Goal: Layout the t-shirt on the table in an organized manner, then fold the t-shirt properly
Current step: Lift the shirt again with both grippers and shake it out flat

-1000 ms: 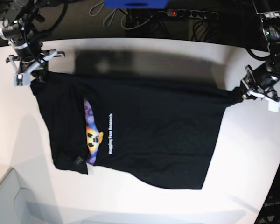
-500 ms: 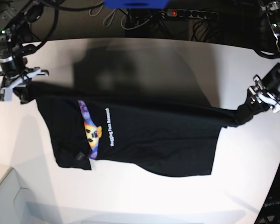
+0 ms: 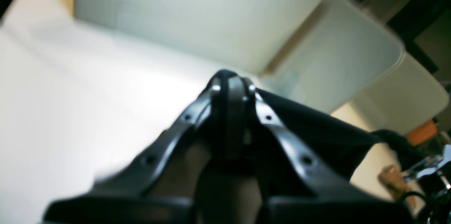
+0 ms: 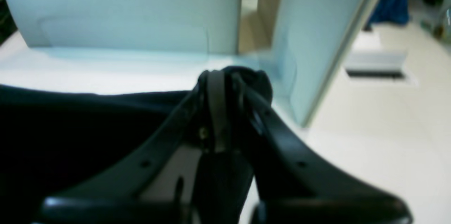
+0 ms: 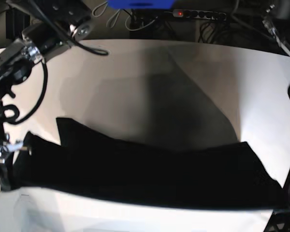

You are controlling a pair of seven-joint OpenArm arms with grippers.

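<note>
The black t-shirt's stretched edge (image 5: 135,199) is at the far end of the table, so my right gripper and my left gripper should pull back toward my base (image 5: 130,77) and lay it flat.
The black t-shirt (image 5: 150,174) hangs stretched wide between my two grippers, raised off the white table (image 5: 135,67), and its shadow falls on the tabletop behind it. No print shows. In the base view my right gripper (image 5: 10,147) holds the shirt's left corner at the frame's left edge. The right wrist view shows that gripper (image 4: 225,76) shut on bunched black cloth (image 4: 70,125). My left gripper (image 3: 230,83) is shut on the shirt's other end (image 3: 317,129). In the base view that end runs out at the lower right, and the left gripper is hidden there.
A power strip (image 5: 198,14) with a red light, a blue object (image 5: 140,4) and cables lie beyond the table's far edge. Pale upright panels (image 3: 197,16) stand past the table in both wrist views. A light bin corner (image 5: 9,212) sits low at the left.
Both arms have carried the shirt off the table, up and toward the near edge. It now hangs taut and looms large, and the colourful print and white lettering have dropped out of sight.
</note>
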